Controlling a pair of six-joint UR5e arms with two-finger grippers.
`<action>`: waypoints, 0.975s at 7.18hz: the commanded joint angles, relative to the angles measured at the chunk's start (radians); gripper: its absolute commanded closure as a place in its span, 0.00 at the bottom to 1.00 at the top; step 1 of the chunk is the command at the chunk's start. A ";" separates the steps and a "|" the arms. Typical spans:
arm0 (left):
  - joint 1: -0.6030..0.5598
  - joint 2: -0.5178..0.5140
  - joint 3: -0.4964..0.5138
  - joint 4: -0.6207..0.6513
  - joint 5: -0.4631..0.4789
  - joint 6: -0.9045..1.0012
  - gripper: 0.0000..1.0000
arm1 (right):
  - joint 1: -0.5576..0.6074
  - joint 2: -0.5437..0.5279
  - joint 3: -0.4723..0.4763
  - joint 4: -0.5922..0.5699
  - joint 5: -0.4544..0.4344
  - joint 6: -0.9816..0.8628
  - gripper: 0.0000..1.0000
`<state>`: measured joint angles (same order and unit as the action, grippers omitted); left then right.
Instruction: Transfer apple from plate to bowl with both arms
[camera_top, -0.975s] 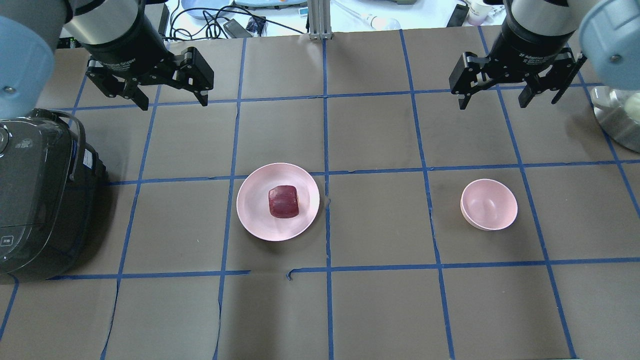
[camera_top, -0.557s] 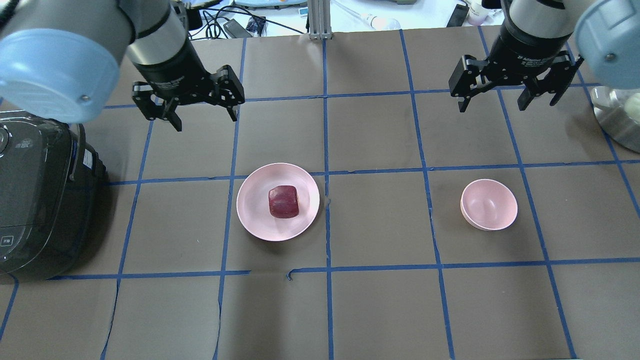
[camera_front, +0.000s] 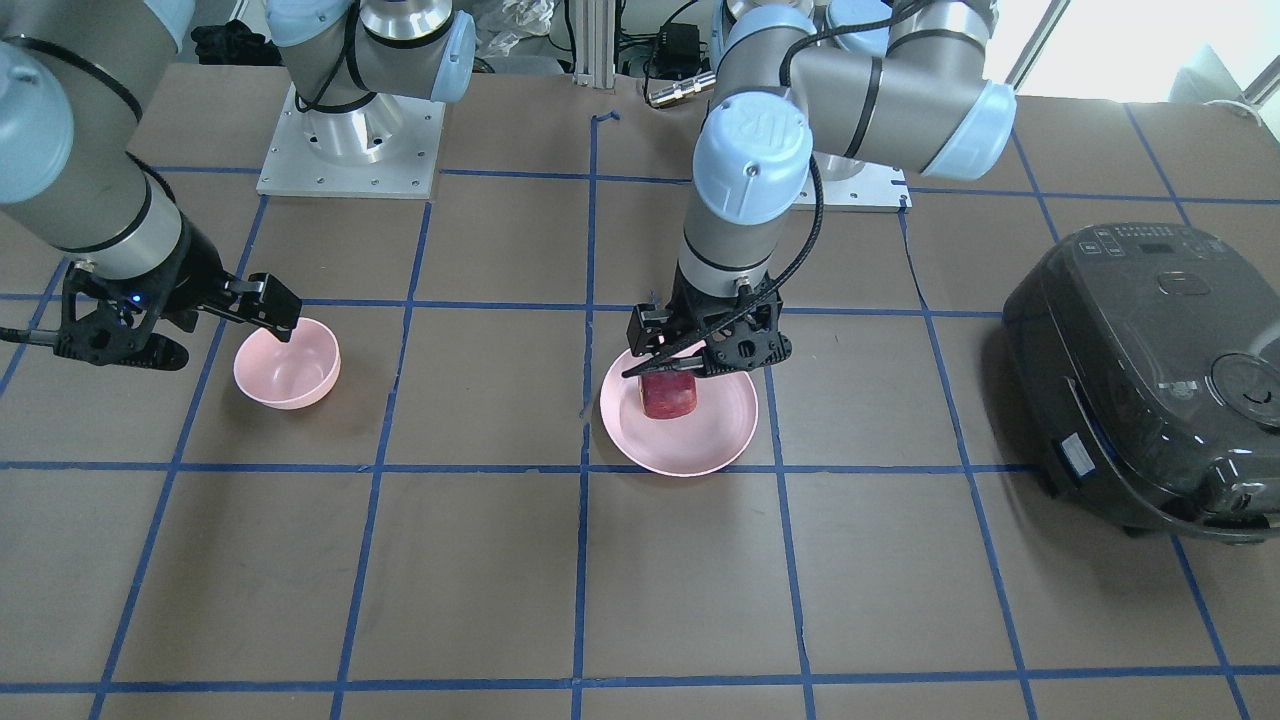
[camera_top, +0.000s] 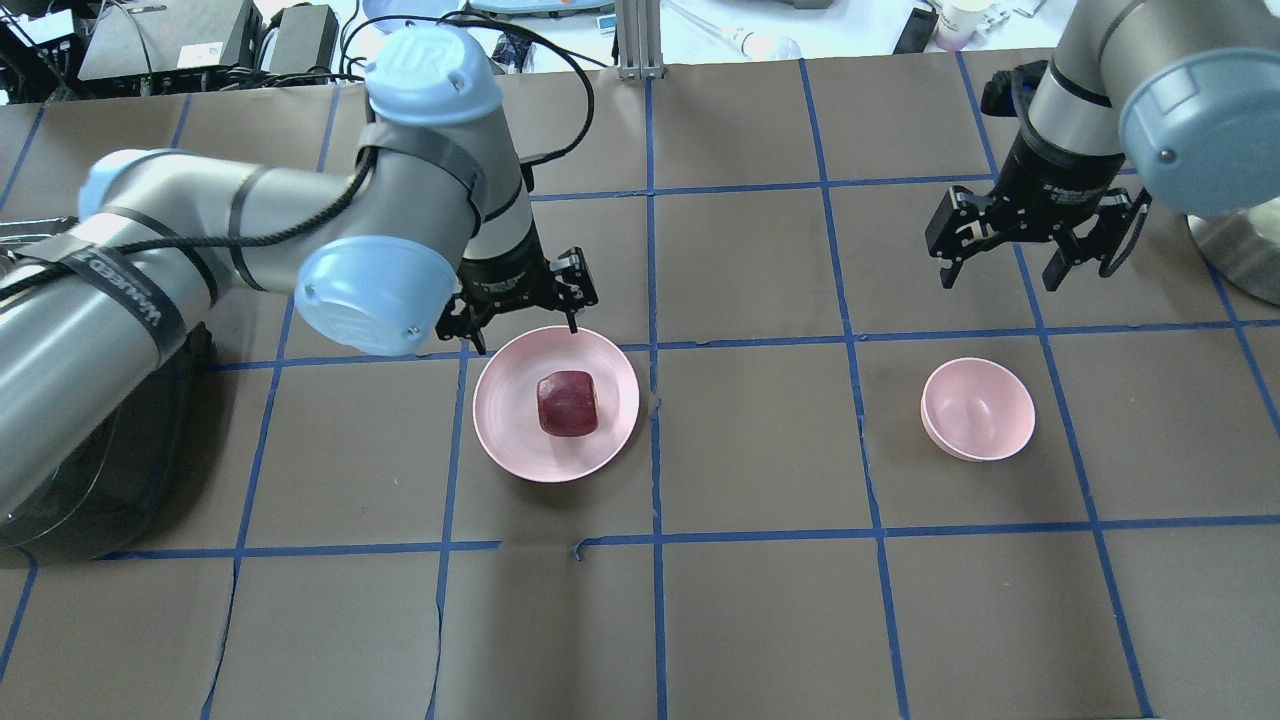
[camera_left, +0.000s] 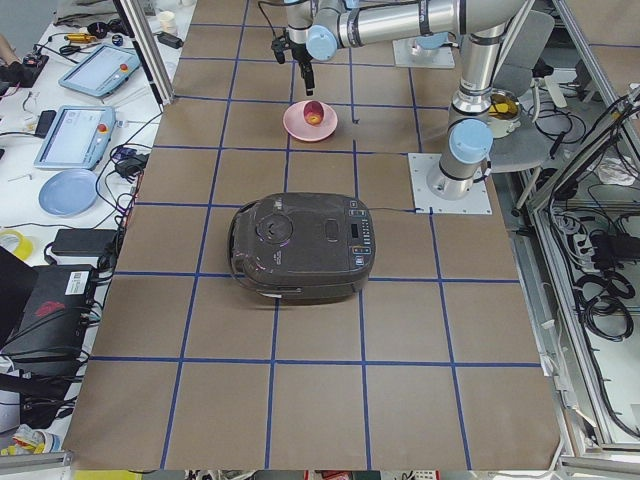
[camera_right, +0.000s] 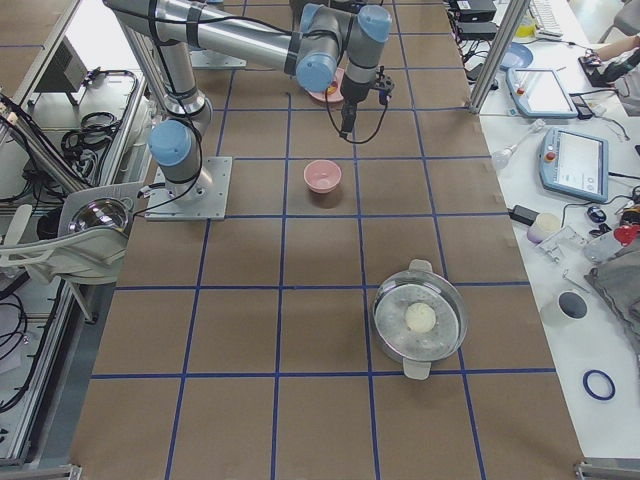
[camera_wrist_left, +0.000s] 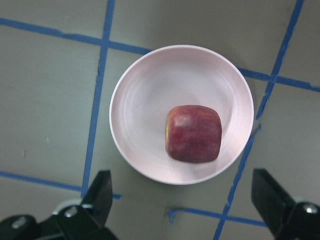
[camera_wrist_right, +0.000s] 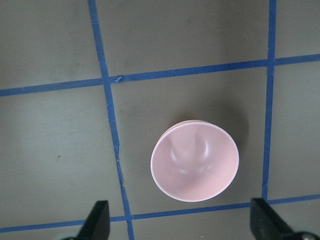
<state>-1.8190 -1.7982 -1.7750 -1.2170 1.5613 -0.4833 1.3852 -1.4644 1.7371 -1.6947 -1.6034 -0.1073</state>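
The bowl is far from the plate with the apple, so the robot's right gripper should first grab the bowl's rim and put the bowl down closer to the plate.
The dark red apple (camera_top: 568, 403) lies in the middle of the pale pink plate (camera_top: 500, 420). My left gripper (camera_top: 527, 335) is open and empty, hovering over the plate's far rim, not touching the apple. In the left wrist view the apple (camera_wrist_left: 194, 133) sits on the plate (camera_wrist_left: 140, 110) ahead of the spread fingertips (camera_wrist_left: 102, 182). The small pink bowl (camera_top: 978, 408) stands empty to the right. My right gripper (camera_top: 1025, 278) is open and empty, above the table just beyond the bowl. The right wrist view shows the bowl (camera_wrist_right: 195, 160) between its fingertips (camera_wrist_right: 260, 207).
A black rice cooker (camera_front: 1140, 370) stands at the table's left end, partly under my left arm. A steel pot (camera_right: 420, 320) sits at the right end. Blue tape lines grid the brown table cover (camera_top: 760, 600).
My left arm has swung right and down from the far left corner to the plate's far rim. My right gripper has come a little nearer the bowl. Both stay open.
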 joint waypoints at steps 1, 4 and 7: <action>-0.020 -0.111 -0.046 0.097 -0.006 -0.021 0.00 | -0.063 0.019 0.099 -0.111 -0.004 -0.152 0.00; -0.026 -0.180 -0.063 0.114 -0.012 -0.021 0.00 | -0.168 0.081 0.200 -0.233 -0.004 -0.350 0.02; -0.025 -0.167 -0.049 0.123 -0.007 0.029 1.00 | -0.192 0.108 0.324 -0.362 0.013 -0.354 0.04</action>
<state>-1.8451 -1.9737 -1.8306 -1.0999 1.5521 -0.4827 1.1987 -1.3626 2.0153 -2.0290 -1.5965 -0.4599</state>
